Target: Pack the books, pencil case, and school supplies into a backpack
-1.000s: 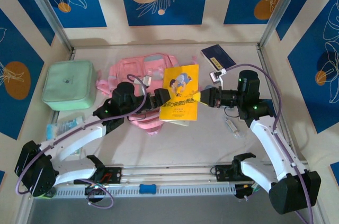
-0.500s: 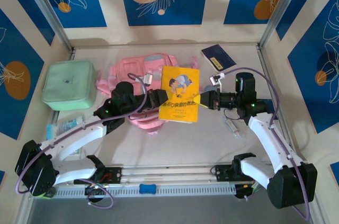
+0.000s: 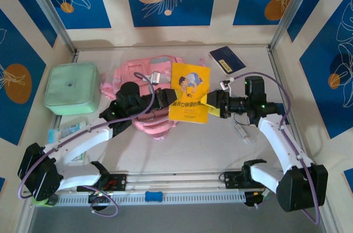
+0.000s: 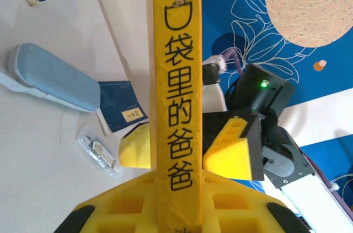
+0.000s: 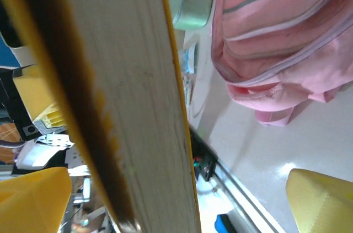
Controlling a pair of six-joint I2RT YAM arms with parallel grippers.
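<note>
The robot's left gripper has the yellow book (image 3: 172, 80) by its spine, so next the right gripper grabs the page edge (image 3: 208, 90) to free the left gripper for opening the pink backpack.
My left gripper (image 3: 170, 101) is shut on the yellow book (image 3: 189, 92) and holds it by its left edge, above the pink backpack (image 3: 138, 73). In the left wrist view the book's spine (image 4: 174, 79) stands clamped in the left gripper (image 4: 176, 200). My right gripper (image 3: 209, 104) is open at the book's right edge. Its yellow fingers (image 5: 33, 200) stand wide apart, with the book's page edge (image 5: 127, 95) passing between them. The backpack (image 5: 281, 34) lies beyond. A navy book (image 3: 227, 59) lies at the back right. The grey-blue pencil case (image 4: 52, 76) lies on the table.
A mint-green lidded box (image 3: 73, 87) stands at the left, with a tube (image 3: 69, 131) in front of it. A small clear packet (image 3: 242, 132) lies under the right arm. Metal frame posts rise at the table's back corners.
The left gripper has shut on the yellow book. The right gripper has opened and let go of it. The book has moved a little toward the back, over the backpack.
</note>
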